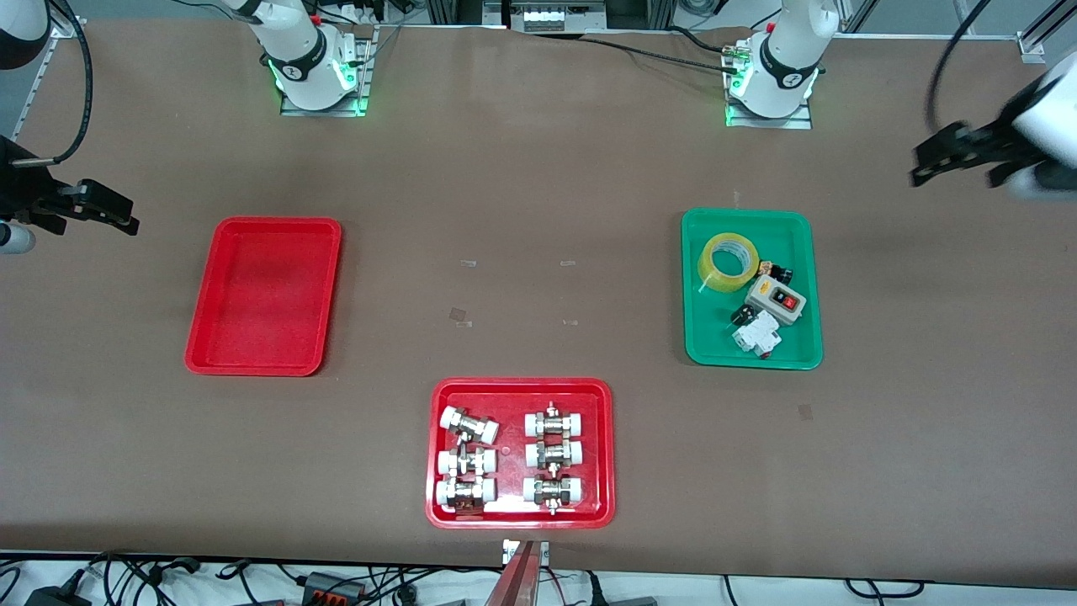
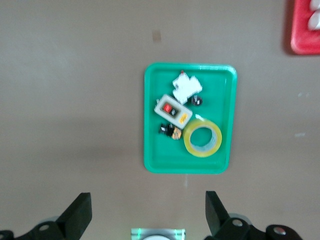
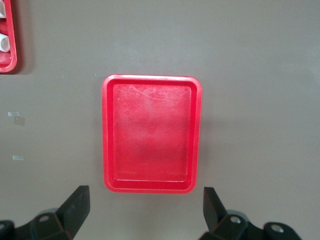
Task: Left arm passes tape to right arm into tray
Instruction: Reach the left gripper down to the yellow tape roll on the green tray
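Observation:
The yellow tape roll's hole (image 1: 728,263) points up and is clear of the switch box. My left gripper keeps going down until its fingers are on both sides of the roll's ring (image 1: 746,246).
The yellow tape roll (image 1: 729,262) lies flat in the green tray (image 1: 715,349) at the left arm's end of the table; it also shows in the left wrist view (image 2: 202,139). The empty red tray (image 1: 263,295) sits at the right arm's end and shows in the right wrist view (image 3: 152,134). My left gripper (image 1: 959,160) is open and empty, up in the air past the green tray toward the table's end; its own view shows it too (image 2: 148,210). My right gripper (image 1: 105,210) is open and empty, up in the air past the red tray toward the table's end, also seen from its wrist (image 3: 146,207).
In the green tray beside the tape lie a grey switch box with a red button (image 1: 775,300), a white breaker (image 1: 755,335) and small black parts. A wider red tray (image 1: 437,450) with metal-and-white pipe fittings sits near the front camera's edge of the table.

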Tool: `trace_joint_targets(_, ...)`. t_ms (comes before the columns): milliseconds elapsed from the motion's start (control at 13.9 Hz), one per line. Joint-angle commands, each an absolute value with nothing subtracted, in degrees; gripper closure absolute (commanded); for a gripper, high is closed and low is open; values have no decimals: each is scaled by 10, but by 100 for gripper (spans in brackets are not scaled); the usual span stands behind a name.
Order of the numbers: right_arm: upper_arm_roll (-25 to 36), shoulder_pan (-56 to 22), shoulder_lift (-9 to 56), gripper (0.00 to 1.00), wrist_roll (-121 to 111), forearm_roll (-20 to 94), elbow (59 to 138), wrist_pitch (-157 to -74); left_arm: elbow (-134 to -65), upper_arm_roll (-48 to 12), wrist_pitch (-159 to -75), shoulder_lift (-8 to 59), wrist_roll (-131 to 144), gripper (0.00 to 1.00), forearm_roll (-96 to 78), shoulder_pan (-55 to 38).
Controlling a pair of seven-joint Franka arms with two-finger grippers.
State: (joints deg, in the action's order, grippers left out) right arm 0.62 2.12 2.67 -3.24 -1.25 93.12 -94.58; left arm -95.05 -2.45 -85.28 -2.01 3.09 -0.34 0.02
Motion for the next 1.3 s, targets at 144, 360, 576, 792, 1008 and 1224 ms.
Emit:
trace_joint_targets(144, 1, 25, 21, 0, -33, -14, 930, -939, -1144, -48, -1009, -25, 89, 0, -28, -4)
trace_joint_targets(360, 1, 26, 22, 0, -36, -15, 930, -940, -1283, -71, -1160, -23, 117, 0, -30, -5)
trace_joint_targets(576, 1, 25, 22, 0, -40, -14, 929, -941, -1336, -99, -1250, 30, 150, 0, -35, -5)
trace_joint_targets(792, 1, 25, 23, 0, -40, -14, 929, -945, -1362, -121, -1329, 91, 185, 0, -35, -5)
trace_joint_targets(1008, 1, 26, 25, 0, -40, -13, 929, -946, -1383, -121, -1385, 126, 188, 0, -35, -5)
trace_joint_targets(1224, 1, 26, 25, 0, -40, -13, 929, -946, -1383, -121, -1387, 139, 188, 29, -34, 0)
